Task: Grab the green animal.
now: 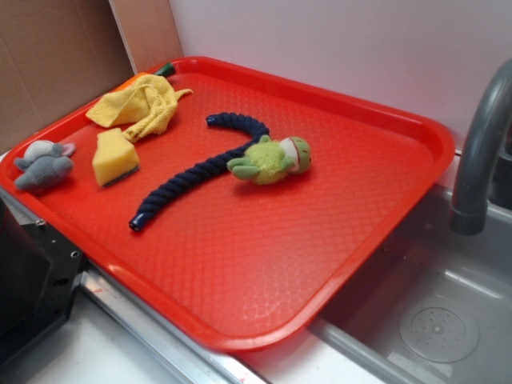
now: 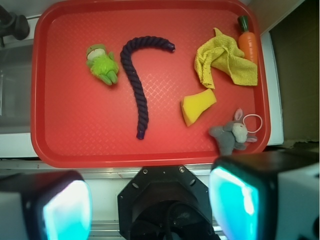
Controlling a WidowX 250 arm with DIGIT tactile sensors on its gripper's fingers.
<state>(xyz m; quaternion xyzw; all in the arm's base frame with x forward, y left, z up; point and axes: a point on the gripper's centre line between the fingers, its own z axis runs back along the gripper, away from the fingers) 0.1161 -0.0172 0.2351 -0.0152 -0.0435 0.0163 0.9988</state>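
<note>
The green animal will come away alone when the gripper lifts it, because a narrow gap separates it from the dark blue rope.
The green animal, a fuzzy lime-green plush with a whitish face, lies on its side near the middle of the red tray. In the wrist view my gripper hangs high above the tray's near edge, far from the plush. Its two teal-padded fingers stand wide apart with nothing between them. The exterior view does not show the gripper's fingers.
A dark blue rope curves beside the plush. Further along lie a yellow sponge, a yellow cloth, a toy carrot and a grey plush mouse. A grey faucet and sink flank the tray.
</note>
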